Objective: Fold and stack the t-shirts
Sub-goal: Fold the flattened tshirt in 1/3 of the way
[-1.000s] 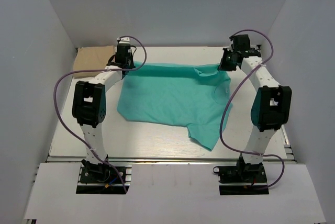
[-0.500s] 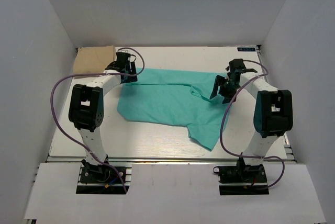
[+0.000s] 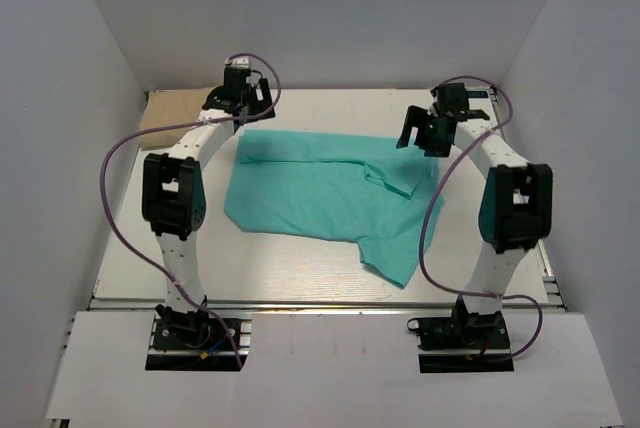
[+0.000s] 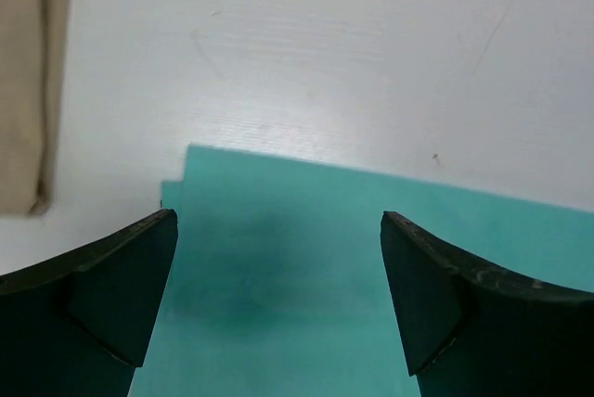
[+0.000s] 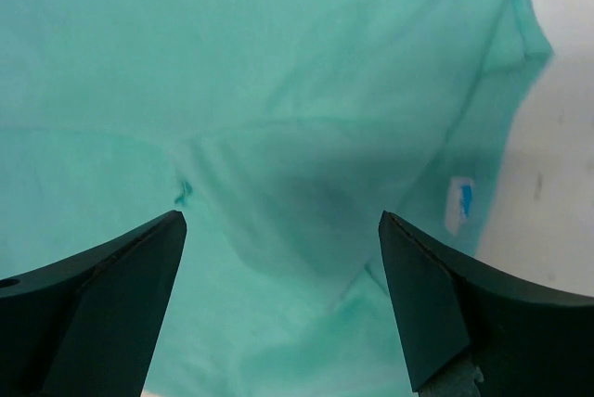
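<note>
The green t-shirt's sleeve (image 3: 394, 257) sticks out beyond the t-shirt's near edge. I should pinch the t-shirt's near corner (image 3: 236, 214) with my left gripper while my right gripper folds the sleeve in.
The teal-green t-shirt (image 3: 320, 193) lies on the white table, its far part folded toward the near side, one sleeve (image 3: 392, 260) sticking out at the near right. The tan-beige t-shirt (image 3: 172, 111) sits folded in the far left corner. My left gripper (image 3: 240, 100) hovers open over the green shirt's far left corner (image 4: 278, 258), nothing between its fingers. My right gripper (image 3: 420, 138) hangs open above the collar area (image 5: 306, 193), where a white label (image 5: 458, 204) shows, also holding nothing.
White walls close in the table on the left, back and right. The table's near edge (image 3: 320, 303) runs in front of both arm bases. Bare white table (image 4: 353, 72) shows beyond the green shirt, with the tan cloth's edge (image 4: 28, 91) at the left.
Both grippers went from shut on the green shirt's far edge to open, letting it go. The far part now lies folded flat, and the right arm has lowered while the left has lifted and drawn back toward the far side.
</note>
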